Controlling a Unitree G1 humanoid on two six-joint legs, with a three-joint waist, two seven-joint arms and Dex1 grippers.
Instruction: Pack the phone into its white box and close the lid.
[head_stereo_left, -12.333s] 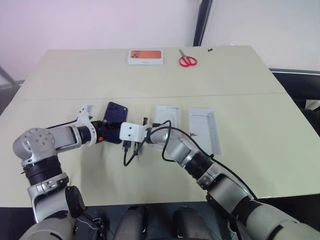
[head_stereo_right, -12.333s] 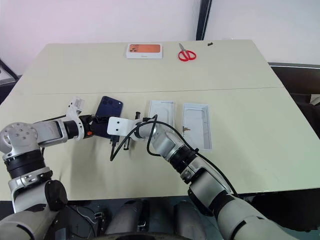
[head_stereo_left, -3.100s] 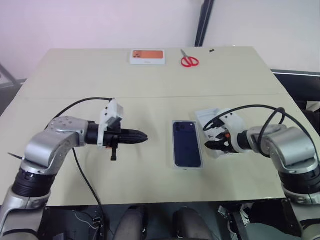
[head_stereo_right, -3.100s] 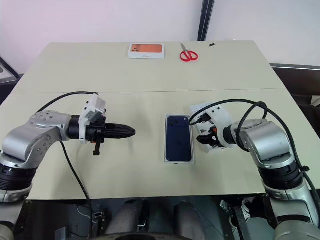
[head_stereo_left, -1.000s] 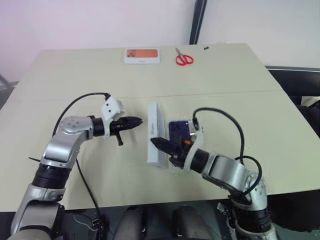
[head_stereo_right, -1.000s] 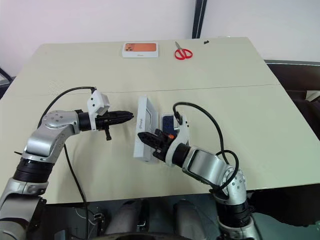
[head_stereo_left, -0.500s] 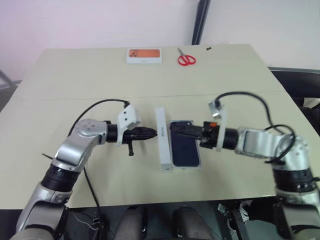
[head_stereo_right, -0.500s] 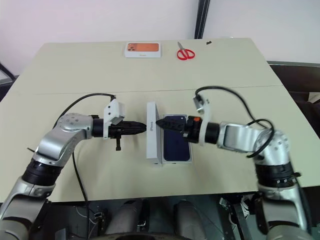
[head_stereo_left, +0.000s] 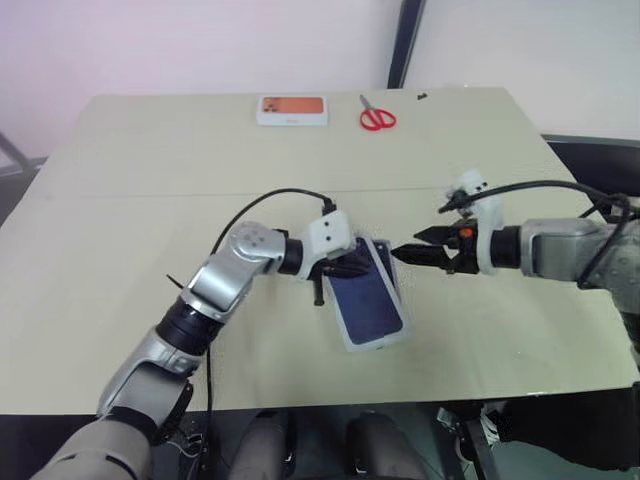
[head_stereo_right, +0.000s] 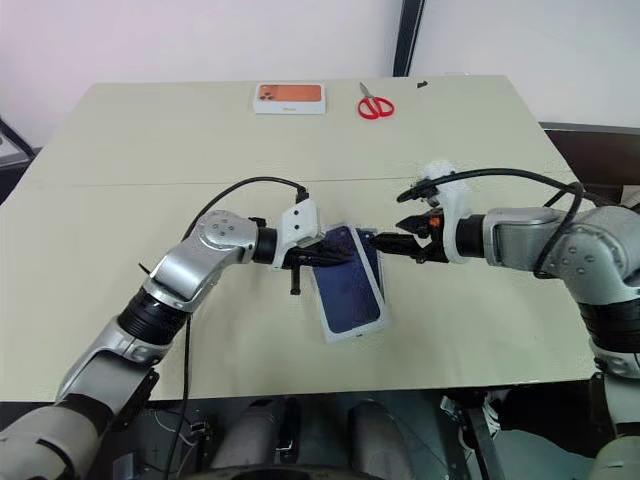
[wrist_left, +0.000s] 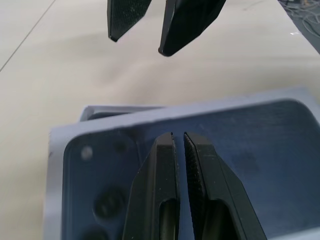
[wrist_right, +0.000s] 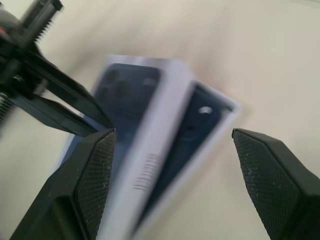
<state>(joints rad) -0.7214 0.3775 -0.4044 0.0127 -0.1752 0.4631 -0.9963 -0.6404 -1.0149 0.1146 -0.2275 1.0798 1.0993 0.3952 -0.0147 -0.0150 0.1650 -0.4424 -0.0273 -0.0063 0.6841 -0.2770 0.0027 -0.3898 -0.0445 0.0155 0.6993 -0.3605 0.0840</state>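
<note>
The lid sits crooked with the white box's side uncovered (head_stereo_right: 372, 254), so next my left gripper moves off the lid's top and straightens the lid from its long edge (head_stereo_right: 319, 306).
The lid (head_stereo_left: 368, 305), white with a dark blue phone picture on top, lies face up and skewed over the white box (wrist_right: 226, 104). One side of the box stays uncovered, and the dark phone (wrist_right: 197, 127) shows there inside it. My left gripper (head_stereo_left: 360, 266) is shut, its fingertips (wrist_left: 167, 142) resting on the lid's far end. My right gripper (head_stereo_left: 398, 253) hovers just right of that end, open with nothing between its fingers (wrist_right: 90, 175), clear of the lid.
A flat white box with an orange top (head_stereo_left: 293, 110) and red scissors (head_stereo_left: 377, 119) lie at the table's far edge. Black cables loop off both wrists. Bare tabletop (head_stereo_left: 500, 200) surrounds the box on all sides.
The lid stood on its long edge beside the phone; now it lies flat and skewed over the box. My left gripper pushed right onto it. My right gripper opened and drew back right.
</note>
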